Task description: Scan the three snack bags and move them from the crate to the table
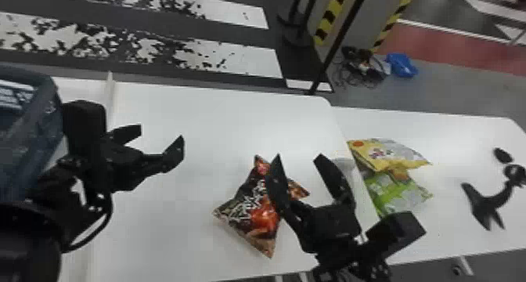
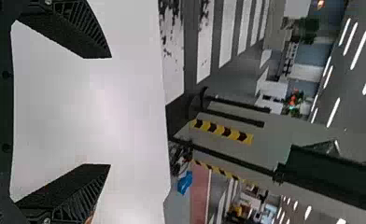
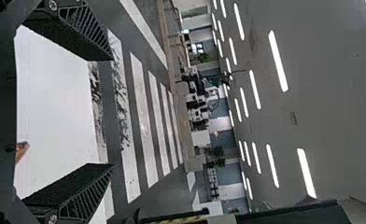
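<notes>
I should expect to see a pale printed back, hidden underneath now, when I turn the bag over, because the dark snack bag's big white lettering point(image 1: 248, 201) faces up.
In the head view my left gripper point(image 1: 162, 144) stands open over the left part of the white table, beside the blue crate point(image 1: 23, 144). My right gripper point(image 1: 299, 159) is open too, partly in front of a dark red-and-black snack bag point(image 1: 250, 206) on the table. A yellow snack bag point(image 1: 385, 154) and a green one point(image 1: 399, 191) lie together on the right table section. The left wrist view has my left gripper point(image 2: 97, 112) with bare tabletop between its fingers. In the right wrist view, a bag's orange corner point(image 3: 22, 151) is near my right gripper point(image 3: 99, 112).
A black scanner-like device point(image 1: 489, 199) lies at the right of the white table point(image 1: 450, 230). A raised white edge point(image 1: 110, 93) runs between crate and table. Behind the table are a black pole point(image 1: 340, 38) and a striped pillar.
</notes>
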`<control>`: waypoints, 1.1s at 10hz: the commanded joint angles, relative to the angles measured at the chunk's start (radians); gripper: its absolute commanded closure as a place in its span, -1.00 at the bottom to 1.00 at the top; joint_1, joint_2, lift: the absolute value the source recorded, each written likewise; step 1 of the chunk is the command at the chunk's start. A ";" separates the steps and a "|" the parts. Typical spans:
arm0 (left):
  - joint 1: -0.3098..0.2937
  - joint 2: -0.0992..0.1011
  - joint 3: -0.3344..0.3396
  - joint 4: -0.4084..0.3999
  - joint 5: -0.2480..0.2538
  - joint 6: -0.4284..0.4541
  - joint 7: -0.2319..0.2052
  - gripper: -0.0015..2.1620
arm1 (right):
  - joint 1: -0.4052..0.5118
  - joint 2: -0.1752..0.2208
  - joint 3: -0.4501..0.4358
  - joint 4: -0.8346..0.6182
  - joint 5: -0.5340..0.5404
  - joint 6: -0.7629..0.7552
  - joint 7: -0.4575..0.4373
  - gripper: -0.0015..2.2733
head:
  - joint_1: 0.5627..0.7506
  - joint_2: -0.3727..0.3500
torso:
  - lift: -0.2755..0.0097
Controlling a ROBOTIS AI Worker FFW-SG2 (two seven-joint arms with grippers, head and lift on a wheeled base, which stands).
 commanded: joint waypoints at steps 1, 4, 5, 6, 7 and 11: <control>0.042 0.040 0.047 -0.029 -0.007 -0.100 0.046 -0.97 | -0.009 0.002 -0.002 0.019 0.016 0.092 0.070 -0.94 | 0.41 -0.53 | 0.50; 0.128 0.045 0.116 -0.062 -0.064 -0.250 0.106 -0.97 | 0.001 0.000 0.016 0.022 0.056 0.193 0.140 -0.92 | 0.41 -0.03 | 0.50; 0.149 0.042 0.136 -0.071 -0.063 -0.272 0.112 -0.97 | -0.001 -0.001 0.045 0.022 0.102 0.242 0.157 -0.92 | 0.41 0.09 | 0.50; 0.161 0.042 0.150 -0.072 -0.063 -0.272 0.115 -0.97 | -0.013 -0.004 0.081 0.027 0.197 0.291 0.156 -0.92 | 0.41 0.16 | 0.50; 0.174 0.042 0.169 -0.075 -0.061 -0.272 0.120 -0.97 | -0.038 -0.013 0.133 0.039 0.315 0.368 0.151 -0.92 | 0.41 0.28 | 0.50; 0.207 0.073 0.179 -0.106 -0.053 -0.244 0.102 -0.97 | -0.168 -0.078 0.363 0.169 0.656 0.457 -0.068 -0.92 | 0.41 0.56 | 0.50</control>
